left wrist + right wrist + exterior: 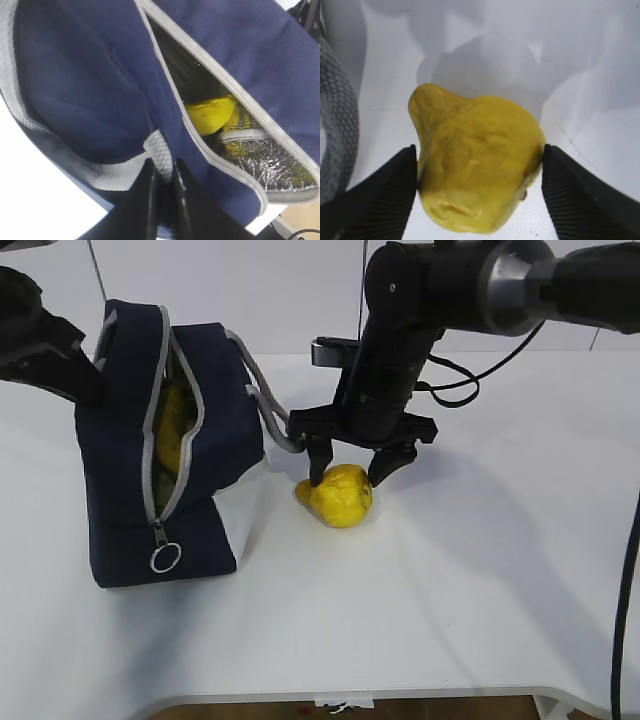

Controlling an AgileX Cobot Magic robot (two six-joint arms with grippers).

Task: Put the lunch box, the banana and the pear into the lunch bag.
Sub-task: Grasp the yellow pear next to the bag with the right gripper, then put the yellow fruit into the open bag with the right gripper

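Observation:
I expect the bag's opening (173,430) to spread wider when I push the yellow pear in, because the lunch bag's navy side (222,405) slumps over its narrow opening.
The navy lunch bag (120,490) stands at the left with its zipper open. The banana (210,112) lies inside it, seen through the opening (170,435). My left gripper (165,172) is shut on the bag's grey webbing handle (159,155), holding the mouth open. The yellow pear (342,498) lies on the table just right of the bag. My right gripper (350,476) is lowered over it, open, with a pad close against each side of the pear (475,170). The lunch box is hidden.
The bag's other grey handle (265,400) loops out toward the right gripper. A metal ring pull (165,558) hangs at the bag's front. White tabletop (480,570) stretches to the right and front, with the front edge near the bottom.

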